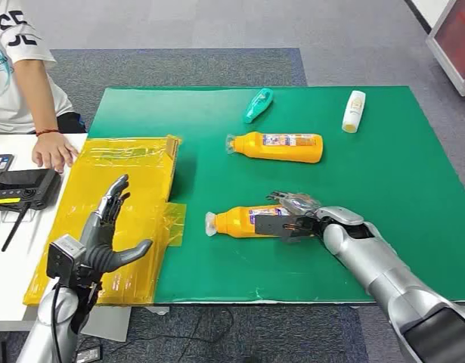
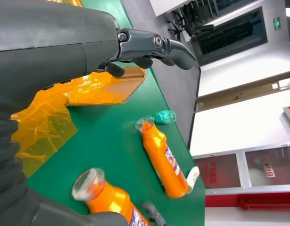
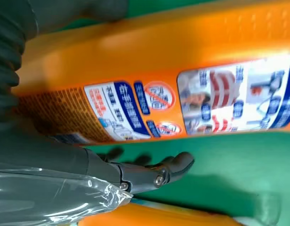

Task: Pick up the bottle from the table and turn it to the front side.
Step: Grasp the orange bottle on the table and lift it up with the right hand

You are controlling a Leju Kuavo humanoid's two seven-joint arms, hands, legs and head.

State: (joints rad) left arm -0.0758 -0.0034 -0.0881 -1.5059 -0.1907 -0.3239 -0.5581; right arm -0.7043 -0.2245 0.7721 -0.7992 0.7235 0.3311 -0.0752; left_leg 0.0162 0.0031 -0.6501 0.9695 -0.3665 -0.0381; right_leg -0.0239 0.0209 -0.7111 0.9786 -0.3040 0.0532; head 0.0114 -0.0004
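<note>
I expect the orange bottle [image 1: 236,221] to show a hidden front label with a red band when I turn it, because a narrow label [image 1: 268,212] is facing up.
An orange bottle [image 1: 235,221] with a clear cap lies on its side on the green mat [image 1: 389,189], cap pointing left. My right hand [image 1: 292,219] is at its base end, dark fingers reaching over the body. The right wrist view shows the bottle's label [image 3: 154,66] close up. One finger [image 3: 154,172] stretches alongside it with a strip of green between them, so nothing is gripped. My left hand [image 1: 107,234] hovers open, fingers spread, over a flat cardboard box covered in yellow tape. The left wrist view shows the same bottle [image 2: 107,197] beyond its fingers [image 2: 154,44].
A second orange bottle [image 1: 281,146] lies farther back on the mat. Behind it are a green tube [image 1: 258,104] and a small white bottle [image 1: 354,110]. A person's hand [image 1: 54,150] rests on the white table at left, near a black device [image 1: 24,187].
</note>
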